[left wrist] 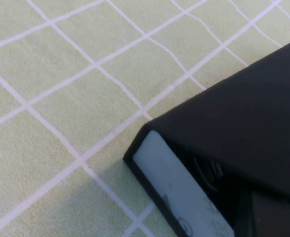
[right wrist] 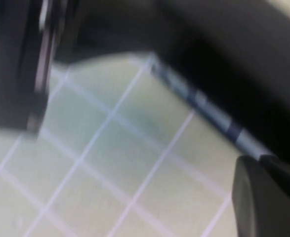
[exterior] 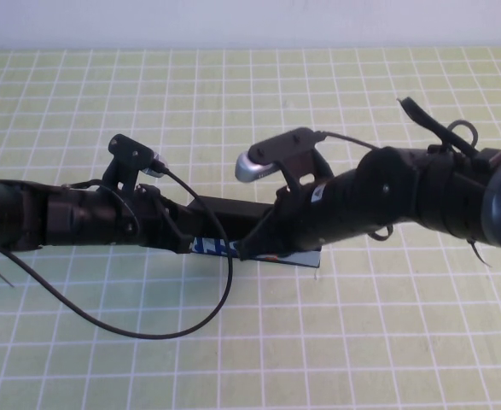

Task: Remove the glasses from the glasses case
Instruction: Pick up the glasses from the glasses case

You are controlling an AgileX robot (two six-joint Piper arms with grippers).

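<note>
The black lid is raised only a little over the light blue front. My right gripper should push the lid fully back (exterior: 237, 210) before it reaches for the glasses.
The glasses case (exterior: 224, 212) lies at the table's middle, mostly covered by both arms; its black lid and a strip of its light blue printed front (exterior: 212, 248) show. In the left wrist view the black lid (left wrist: 243, 113) stands slightly raised over the light blue front (left wrist: 177, 190), with a dark gap between them. The glasses are mostly hidden, with a small part showing in the gap under the lid. My left gripper (exterior: 184, 235) is at the case's left end. My right gripper (exterior: 263, 241) is at the case's front right, and the right wrist view shows the blue front edge (right wrist: 204, 104) close by.
A green mat with a white grid (exterior: 361, 342) covers the table. The left arm's black cable (exterior: 148, 335) loops over the mat in front of the case. The left arm's wrist camera mount (exterior: 131, 158) and the right arm's (exterior: 276, 158) stand above the case.
</note>
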